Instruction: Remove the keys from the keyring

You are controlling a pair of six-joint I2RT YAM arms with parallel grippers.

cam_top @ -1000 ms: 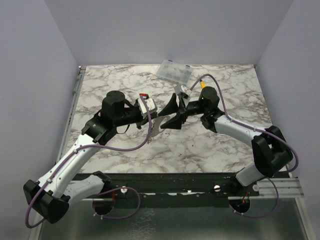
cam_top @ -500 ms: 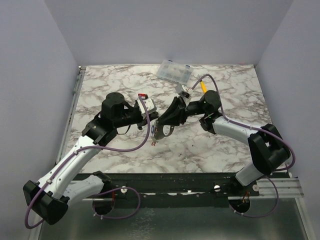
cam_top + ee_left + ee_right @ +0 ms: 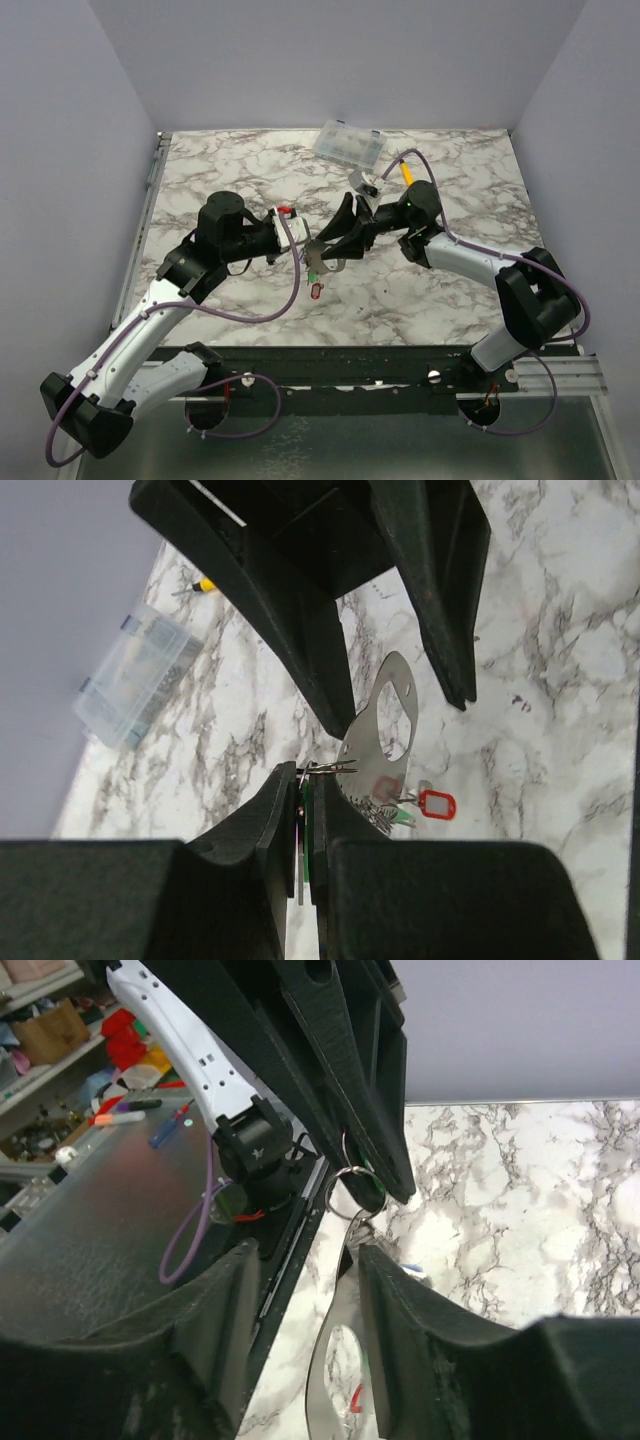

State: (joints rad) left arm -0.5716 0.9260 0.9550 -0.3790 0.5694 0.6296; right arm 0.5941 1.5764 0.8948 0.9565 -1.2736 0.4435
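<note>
The split ring (image 3: 354, 1194) at my left gripper's fingers has its broad side toward my right gripper, so my left gripper should first turn it edge-on. Then my right gripper should pinch the split ring's rim (image 3: 331, 1200).
The keyring (image 3: 325, 257), a flat silver oblong loop, hangs above the middle of the table between both grippers. My left gripper (image 3: 303, 243) is shut on a green key tag (image 3: 303, 815), which joins the keyring (image 3: 385, 730) through a small split ring (image 3: 352, 1192). My right gripper (image 3: 305, 1280) is open, its fingers (image 3: 400, 1300) on either side of the keyring (image 3: 335, 1360), and the right one touches its edge. A red-tagged key (image 3: 317, 291) hangs from it. More key blades and a bit of green (image 3: 398, 818) hang at the keyring's lower end.
A clear plastic compartment box (image 3: 348, 143) sits at the back of the marble table (image 3: 230, 160). A small yellow-tipped item (image 3: 404, 170) lies beside the right arm's cable. Grey walls close in the table on three sides.
The right gripper closed in on the keyring, then opened again. The left arm drew slightly left and down. A red-tagged key now hangs in view from the keyring.
</note>
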